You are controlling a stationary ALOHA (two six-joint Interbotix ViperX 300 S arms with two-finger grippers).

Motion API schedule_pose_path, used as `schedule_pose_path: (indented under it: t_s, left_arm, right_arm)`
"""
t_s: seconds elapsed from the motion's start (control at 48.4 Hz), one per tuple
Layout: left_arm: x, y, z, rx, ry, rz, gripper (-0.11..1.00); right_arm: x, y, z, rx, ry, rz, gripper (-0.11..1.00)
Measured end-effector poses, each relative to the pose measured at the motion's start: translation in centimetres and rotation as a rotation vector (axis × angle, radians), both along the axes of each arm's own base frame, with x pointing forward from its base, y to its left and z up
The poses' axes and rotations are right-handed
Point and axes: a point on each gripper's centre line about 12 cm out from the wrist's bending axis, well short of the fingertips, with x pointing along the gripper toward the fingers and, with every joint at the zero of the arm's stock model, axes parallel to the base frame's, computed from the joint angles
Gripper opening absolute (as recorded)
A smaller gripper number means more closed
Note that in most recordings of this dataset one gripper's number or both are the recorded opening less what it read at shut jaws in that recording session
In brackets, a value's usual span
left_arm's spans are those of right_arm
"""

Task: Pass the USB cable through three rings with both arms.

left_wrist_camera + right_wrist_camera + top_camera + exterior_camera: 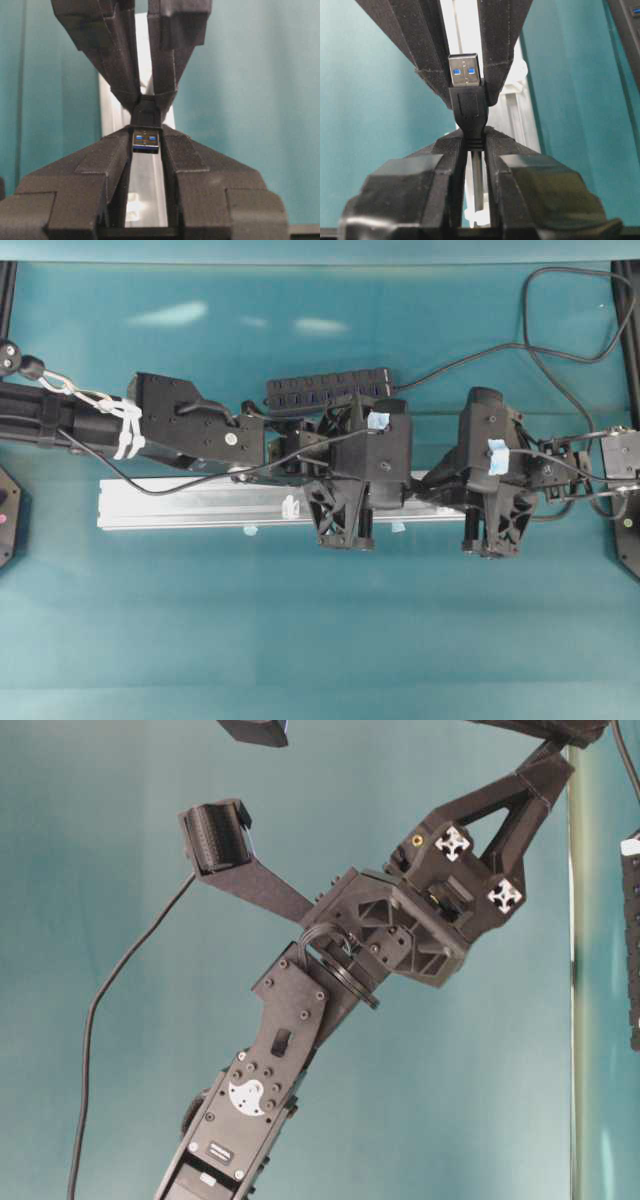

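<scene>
Next, I open my left gripper, now holding the plug's tip, and back off while my right gripper threads it, since that tip must enter the middle ring.
The USB cable runs from the far side round the right edge to its plug, which hangs between both grippers above the silver rail. In the left wrist view my left gripper is shut on the plug's metal tip. My right gripper is shut on the plug's ribbed neck, facing the left one from the opposite side. One whitish ring stands on the rail left of both grippers. Another pale ring shows low between the right fingers.
A black hub with blue sockets lies just behind the rail. Small pale-blue tape tabs sit on the teal table in front of the rail. Black frame posts stand at the side edges.
</scene>
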Motion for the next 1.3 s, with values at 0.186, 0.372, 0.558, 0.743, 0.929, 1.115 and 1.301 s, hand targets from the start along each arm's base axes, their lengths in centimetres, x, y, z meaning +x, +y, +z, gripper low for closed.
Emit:
schedule_pose_path:
  t_s: [0.186,0.372,0.558,0.743,0.929,1.115,1.301]
  left_arm:
    - [-0.1,0.2,0.0,0.001,0.002,0.002,0.21]
    - [-0.4,0.6,-0.3,-0.008,0.01,0.018,0.21]
    - [-1.2,1.0,-0.8,-0.038,0.03,0.05,0.48]
    - [-3.1,1.3,-0.9,-0.057,0.048,0.074,0.96]
    - [-5.6,1.1,0.3,-0.056,0.042,0.072,0.91]
    - [-8.5,0.9,1.3,-0.056,0.034,0.072,0.91]
    - [-10.4,1.0,2.2,-0.058,0.017,0.078,0.91]
  right_arm:
    - [0.3,-0.1,0.0,-0.003,0.012,-0.002,-0.07]
    - [1.2,-0.2,-0.1,-0.017,0.063,-0.008,-0.07]
    - [1.8,-0.4,-0.1,-0.031,0.084,-0.009,-0.08]
    - [2.0,-0.5,0.0,-0.033,0.094,-0.012,-0.08]
    - [2.1,-0.8,0.3,-0.065,0.15,-0.006,-0.08]
    - [2.4,-1.8,0.0,-0.105,0.294,-0.022,-0.08]
    - [3.4,-2.1,-0.9,-0.146,0.387,0.018,-0.08]
